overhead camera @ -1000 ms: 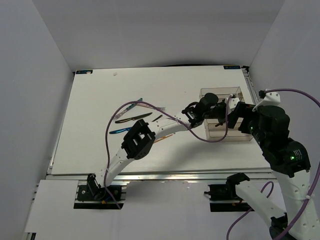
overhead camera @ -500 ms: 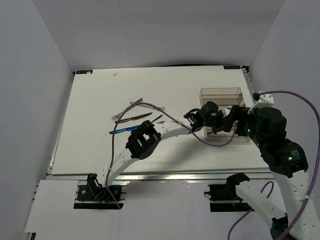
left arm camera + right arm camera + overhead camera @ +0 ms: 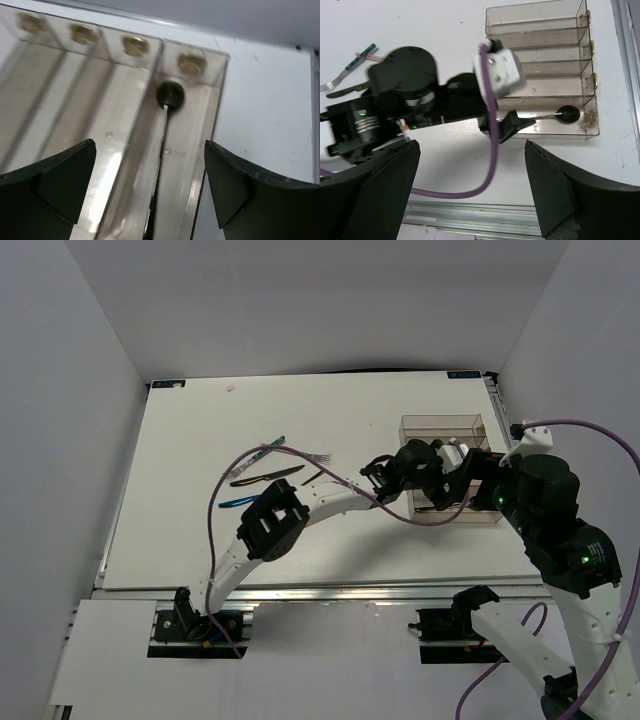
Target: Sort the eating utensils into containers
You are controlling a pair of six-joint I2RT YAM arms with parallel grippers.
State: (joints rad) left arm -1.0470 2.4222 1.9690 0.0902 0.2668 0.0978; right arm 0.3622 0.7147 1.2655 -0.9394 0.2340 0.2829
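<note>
The black spoon lies flat inside its compartment (image 3: 567,114). My left gripper should go next to the dark handle (image 3: 314,477) near the fork teeth and close there.
The containers are one clear brownish tray (image 3: 440,421) (image 3: 535,11) (image 3: 196,66) with long compartments, at the table's right. A black spoon (image 3: 568,114) (image 3: 171,94) lies in its nearest compartment, bowl at the right end. My left gripper (image 3: 150,145) (image 3: 514,124) (image 3: 437,498) hangs open just above that spoon's handle, gripping nothing. My right gripper (image 3: 471,145) is open and empty, raised over the table's front right. A teal-handled fork (image 3: 266,450) (image 3: 351,70), a black knife (image 3: 266,477) and a blue piece (image 3: 240,502) lie at centre left.
The left arm's purple cable (image 3: 492,150) loops over the table in front of the tray. A metal rail (image 3: 470,220) runs along the table's near edge. White walls enclose the table on three sides.
My left gripper was shut on the spoon over the tray; it has opened, and the spoon now lies in the nearest compartment. The right arm has barely moved.
</note>
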